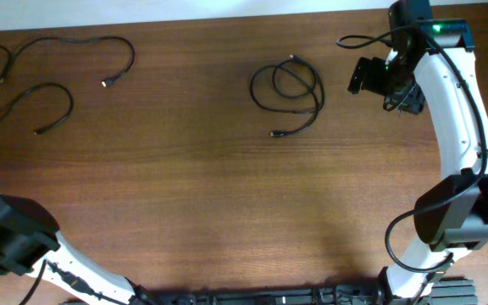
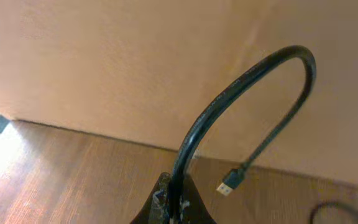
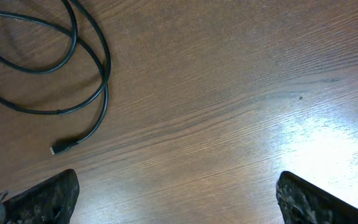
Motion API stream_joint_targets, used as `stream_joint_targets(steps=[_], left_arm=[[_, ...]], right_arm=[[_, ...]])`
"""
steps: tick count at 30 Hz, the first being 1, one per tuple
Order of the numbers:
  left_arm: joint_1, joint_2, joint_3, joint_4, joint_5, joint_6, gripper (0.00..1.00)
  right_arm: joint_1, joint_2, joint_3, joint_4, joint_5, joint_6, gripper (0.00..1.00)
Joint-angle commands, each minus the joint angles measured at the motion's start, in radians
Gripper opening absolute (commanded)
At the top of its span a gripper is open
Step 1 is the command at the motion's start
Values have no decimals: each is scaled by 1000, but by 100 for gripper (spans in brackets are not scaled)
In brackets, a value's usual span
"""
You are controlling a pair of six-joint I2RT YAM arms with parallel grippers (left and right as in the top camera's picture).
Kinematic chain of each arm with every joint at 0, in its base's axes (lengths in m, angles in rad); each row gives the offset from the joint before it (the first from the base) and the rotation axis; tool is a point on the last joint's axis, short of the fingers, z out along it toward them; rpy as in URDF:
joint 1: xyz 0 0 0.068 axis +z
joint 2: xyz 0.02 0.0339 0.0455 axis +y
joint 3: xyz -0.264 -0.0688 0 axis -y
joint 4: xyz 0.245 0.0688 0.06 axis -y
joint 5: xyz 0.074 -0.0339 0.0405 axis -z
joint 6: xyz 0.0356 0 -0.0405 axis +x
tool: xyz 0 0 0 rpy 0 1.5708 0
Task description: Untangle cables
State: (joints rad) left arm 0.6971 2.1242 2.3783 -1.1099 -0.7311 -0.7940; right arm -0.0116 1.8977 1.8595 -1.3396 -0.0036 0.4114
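Observation:
The shorter black cable point(image 1: 69, 93) is clear of the coiled cable, so my left gripper should go on moving toward the table's back before it releases it by the long cable point(image 1: 8, 63).
A coiled black cable point(image 1: 286, 87) lies at the table's back centre, its plug point(image 1: 275, 134) toward the front. It also shows in the right wrist view point(image 3: 86, 74), at the upper left. My right gripper point(image 1: 364, 76) hovers just right of the coil, open and empty point(image 3: 179, 211). One more black cable lies at the back left: a long one point(image 1: 74, 40), beside the end of the one point(image 1: 53, 87) my left gripper holds. My left gripper point(image 2: 173, 208) is shut on a black cable point(image 2: 253, 74) that arcs up and ends in a USB plug point(image 2: 229, 185). The left gripper is outside the overhead view.
The left arm point(image 1: 11, 237) sits at the front left corner. The right arm point(image 1: 456, 119) runs along the right side. The far table edge and a tan wall point(image 2: 104, 62) are close in the left wrist view. Another cable's loop point(image 2: 344, 210) shows at its lower right.

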Motion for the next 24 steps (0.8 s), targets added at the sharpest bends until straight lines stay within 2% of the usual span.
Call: stream_joint_targets(steps=[1, 3, 5, 8, 11, 16, 18, 20, 24], left_arm=[[0, -6, -8, 2, 295, 180, 0], [-1, 3, -8, 1, 380, 276, 0], [0, 17, -8, -37, 353, 278, 0], [-1, 56, -8, -64, 201, 383, 0], [-3, 88, -8, -94, 52, 385, 0], [-38, 132, -8, -74, 65, 407, 0], [-74, 163, -8, -71, 65, 423, 0], [-122, 208, -8, -49, 61, 495, 0], [-200, 279, -8, -40, 53, 505, 0]], right_arm=[[-3, 7, -5, -3, 13, -4, 99], [-3, 7, -5, -3, 13, -4, 99], [-3, 7, -5, -3, 13, -4, 99], [-3, 7, -5, -3, 13, -4, 99], [-3, 7, -5, -3, 13, -4, 99], [-3, 7, -5, -3, 13, -4, 99], [-3, 7, -5, -3, 13, -4, 99], [-3, 7, -5, -3, 13, -4, 99], [-3, 7, -5, -3, 13, -4, 99]])
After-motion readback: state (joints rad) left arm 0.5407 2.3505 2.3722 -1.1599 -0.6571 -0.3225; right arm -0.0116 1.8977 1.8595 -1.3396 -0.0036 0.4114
